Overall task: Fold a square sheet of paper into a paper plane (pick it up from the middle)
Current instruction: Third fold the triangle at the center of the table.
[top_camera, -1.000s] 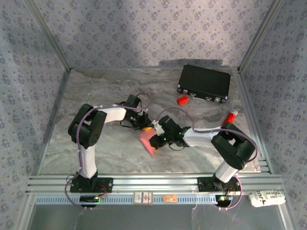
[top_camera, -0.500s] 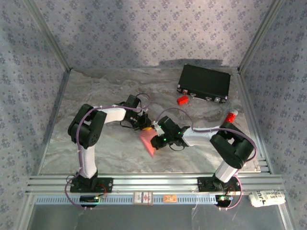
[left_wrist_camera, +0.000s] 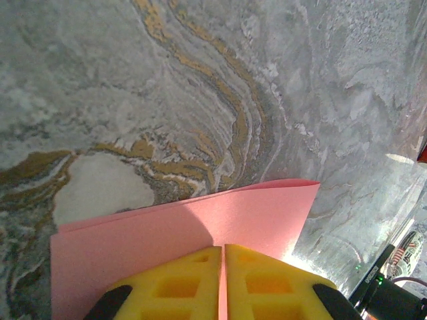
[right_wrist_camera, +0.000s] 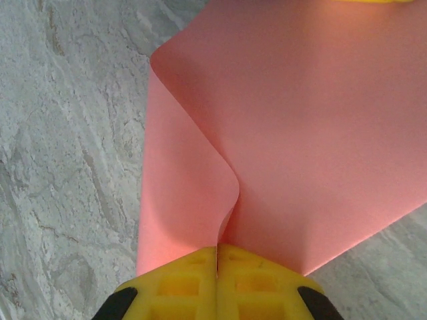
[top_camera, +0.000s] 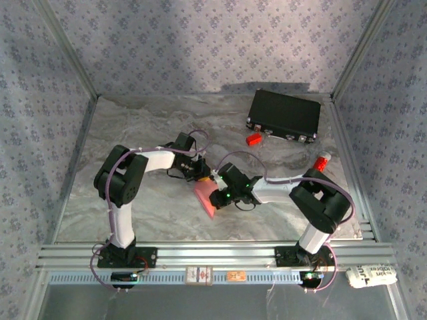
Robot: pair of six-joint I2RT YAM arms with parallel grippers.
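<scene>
The fold bulges round near my right gripper while my left gripper is pressing down on the sheet's far end. My left gripper needs to come around and crease the fold's near end [top_camera: 211, 213].
The salmon-pink sheet of paper [top_camera: 204, 198] lies under both grippers near the table's middle, on the marble surface. My left gripper [left_wrist_camera: 223, 250] is shut and pressing down on the far end of the sheet [left_wrist_camera: 200, 223], which spreads flat beyond its yellow fingers [left_wrist_camera: 167, 287]. My right gripper [right_wrist_camera: 217, 250] is shut on the opposite side, where the sheet [right_wrist_camera: 300, 120] buckles into a soft fold running up from the pinch. In the top view the left gripper [top_camera: 198, 171] and right gripper [top_camera: 216, 191] sit close together over the paper.
A black case [top_camera: 283, 115] lies at the back right with a small red block [top_camera: 253, 139] in front of it. A red-and-white tube [top_camera: 322, 162] stands by the right arm. Marble tabletop [top_camera: 133, 127] stretches to the left and back.
The right gripper has stayed almost in place near the left gripper, and the paper between them has hardly shifted. The left gripper presses and the right gripper holds as before.
</scene>
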